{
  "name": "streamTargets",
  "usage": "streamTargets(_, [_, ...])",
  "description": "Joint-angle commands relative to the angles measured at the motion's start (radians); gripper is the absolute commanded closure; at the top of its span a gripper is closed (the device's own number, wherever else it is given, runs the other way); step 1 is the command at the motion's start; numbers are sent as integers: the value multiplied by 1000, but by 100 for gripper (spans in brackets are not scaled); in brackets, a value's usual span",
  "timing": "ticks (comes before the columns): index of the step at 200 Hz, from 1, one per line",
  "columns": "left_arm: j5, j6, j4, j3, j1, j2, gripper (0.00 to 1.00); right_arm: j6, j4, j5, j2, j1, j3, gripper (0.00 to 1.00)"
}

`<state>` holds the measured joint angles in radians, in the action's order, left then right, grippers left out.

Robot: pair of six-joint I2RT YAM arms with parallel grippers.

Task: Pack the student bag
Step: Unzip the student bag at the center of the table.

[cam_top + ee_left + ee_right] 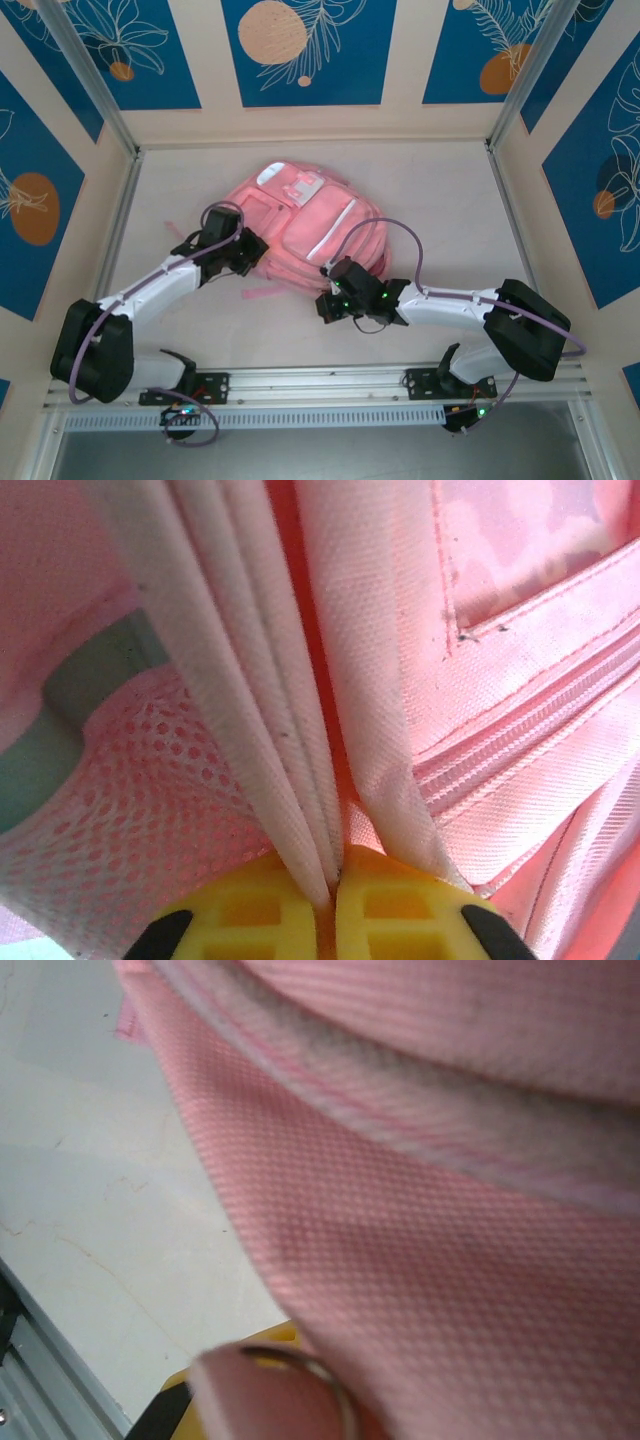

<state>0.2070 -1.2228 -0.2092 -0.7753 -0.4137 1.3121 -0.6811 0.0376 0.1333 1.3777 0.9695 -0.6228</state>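
The student bag sits slanted, its near edge (300, 281) toward my right gripper. Next, I move my right gripper back toward my left gripper and straighten the bag.
The student bag (300, 215), a large pink backpack with pale panels, lies flat in the middle of the table. My left gripper (245, 255) is at its left side. In the left wrist view this gripper (335, 872) is shut on pale folds of the bag (250, 680), next to a pink mesh pocket (140, 780) and a zipper (520, 740). My right gripper (330, 292) is at the bag's near edge. Its jaws (330, 1400) are shut and mostly covered by the bag's pink fabric (430, 1260). One yellow finger (275, 1338) peeks out behind a metal ring (322, 1372) on a pink tab.
A loose pink strap (262, 292) trails on the white table (440, 200) between the arms. The metal rail (320, 385) runs along the near edge. Patterned walls enclose the left, back and right sides.
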Motion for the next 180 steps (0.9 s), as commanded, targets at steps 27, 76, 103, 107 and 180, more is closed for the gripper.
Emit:
streamTargets(27, [-71, 88, -112, -78, 59, -25, 100, -8, 120, 98, -98, -6, 42, 100])
streamTargets(76, [-69, 121, -189, -94, 134, -52, 100, -5, 181, 75, -218, -95, 108, 100])
streamTargets(103, [-72, 154, -240, -124, 166, -54, 100, -2, 221, 68, -268, -146, 124, 100])
streamTargets(107, [-74, 159, -248, -130, 171, -56, 100, -5, 224, 68, -277, -153, 127, 100])
streamTargets(180, [-58, 291, -367, -276, 192, 28, 100, 188, 184, -174, -233, -119, 59, 100])
